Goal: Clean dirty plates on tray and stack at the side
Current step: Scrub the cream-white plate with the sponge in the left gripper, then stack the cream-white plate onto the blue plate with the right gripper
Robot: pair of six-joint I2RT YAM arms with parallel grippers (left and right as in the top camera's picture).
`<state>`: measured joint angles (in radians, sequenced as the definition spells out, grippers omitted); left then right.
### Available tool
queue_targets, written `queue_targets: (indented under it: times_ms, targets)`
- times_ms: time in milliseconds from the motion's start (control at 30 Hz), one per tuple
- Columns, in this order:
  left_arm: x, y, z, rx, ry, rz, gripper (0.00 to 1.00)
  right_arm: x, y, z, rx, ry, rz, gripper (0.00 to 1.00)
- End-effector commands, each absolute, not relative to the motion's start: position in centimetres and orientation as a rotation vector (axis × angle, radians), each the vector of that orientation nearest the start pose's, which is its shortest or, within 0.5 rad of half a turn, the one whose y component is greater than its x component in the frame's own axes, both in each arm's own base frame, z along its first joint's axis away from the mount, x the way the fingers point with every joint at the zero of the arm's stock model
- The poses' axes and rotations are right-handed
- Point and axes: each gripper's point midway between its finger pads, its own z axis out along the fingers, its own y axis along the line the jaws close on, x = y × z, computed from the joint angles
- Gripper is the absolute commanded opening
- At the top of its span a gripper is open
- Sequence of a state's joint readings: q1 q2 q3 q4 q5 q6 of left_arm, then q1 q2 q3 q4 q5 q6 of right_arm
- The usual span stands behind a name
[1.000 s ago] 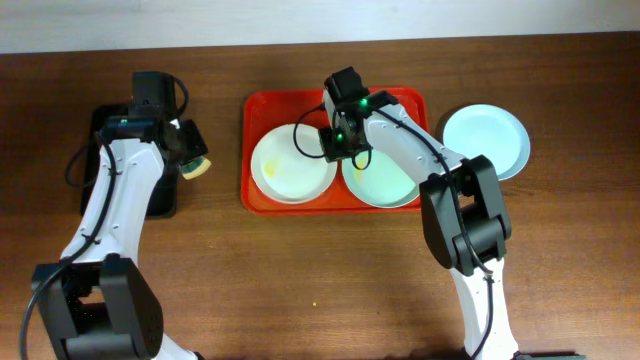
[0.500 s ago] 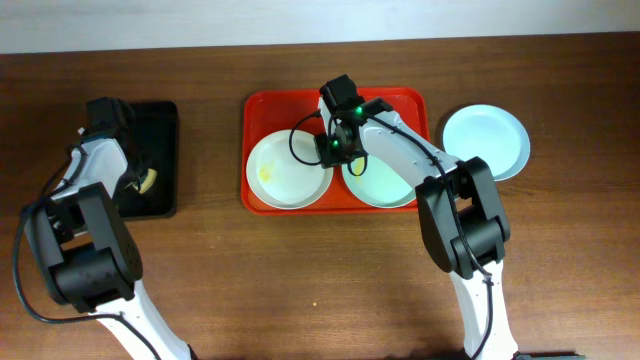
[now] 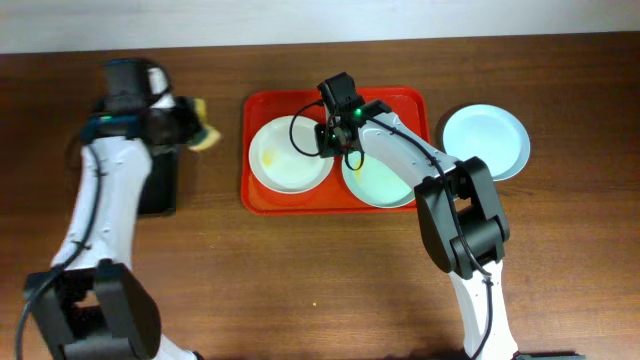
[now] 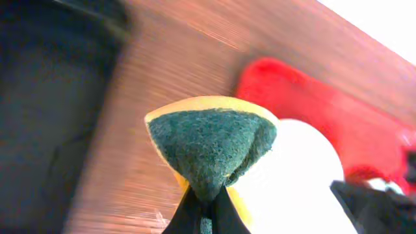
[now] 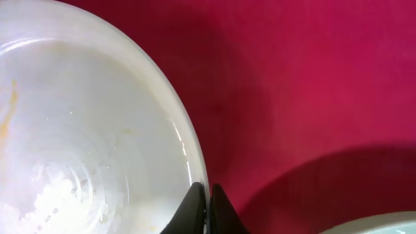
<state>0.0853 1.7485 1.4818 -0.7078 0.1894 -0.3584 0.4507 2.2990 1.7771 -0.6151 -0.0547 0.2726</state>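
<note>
A yellowish smear [image 3: 266,157] is on the white plate and the sponge is outside the red tray. My left gripper should go back to wipe the plate [image 3: 290,160] before stacking.
The white plate [image 3: 285,157] lies at the left of the red tray [image 3: 262,196] and has a yellowish smear near its left rim. My right gripper [image 3: 327,140] is shut on this plate's right rim; the right wrist view shows the jaws [image 5: 209,195] pinching the rim of the white plate [image 5: 84,143]. A mint-green plate [image 3: 382,182] lies in the tray's right half. A pale blue plate [image 3: 486,140] lies on the table to the right of the tray. My left gripper [image 3: 196,130] is shut on a yellow and green sponge [image 4: 211,146], just left of the tray.
A black tray [image 3: 156,185] lies on the wooden table at the left, under my left arm. In the left wrist view it [image 4: 45,104] is at the left, with the red tray [image 4: 305,104] and white plate [image 4: 292,182] ahead to the right.
My left gripper has swung with the sponge from over the black tray rightward to beside the red tray. The right gripper stays on the white plate's rim, which shifted slightly toward the back.
</note>
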Motion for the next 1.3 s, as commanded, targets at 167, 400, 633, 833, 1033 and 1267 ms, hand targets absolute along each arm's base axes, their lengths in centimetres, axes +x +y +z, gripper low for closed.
queue_targets:
  times_ms: [167,400,633,833,1033,1267]
  targets:
    - [47.4,-12.7,8.7,-0.217,2.633,-0.395,0.0,47.2,26.5,2.7,-0.386,2.716,0.431,0.04]
    - [47.0,-15.0,1.4,-0.19,2.754,-0.415,0.0,47.8,24.6,2.6,-0.334,2.734,0.431,0.04]
    - [46.4,-6.8,1.9,-0.31,2.746,0.182,0.0,47.7,24.4,2.5,-0.332,2.745,0.411,0.04]
    - [46.6,-16.4,5.0,-0.15,2.741,-0.375,0.0,47.8,24.4,2.5,-0.332,2.741,0.413,0.04]
    - [45.9,-11.3,0.0,-0.182,2.798,0.113,0.0,47.7,24.4,2.5,-0.332,2.743,0.412,0.04]
    - [46.4,-7.9,9.1,-0.248,2.602,0.281,0.0,48.6,24.8,3.2,-0.344,2.697,0.422,0.04]
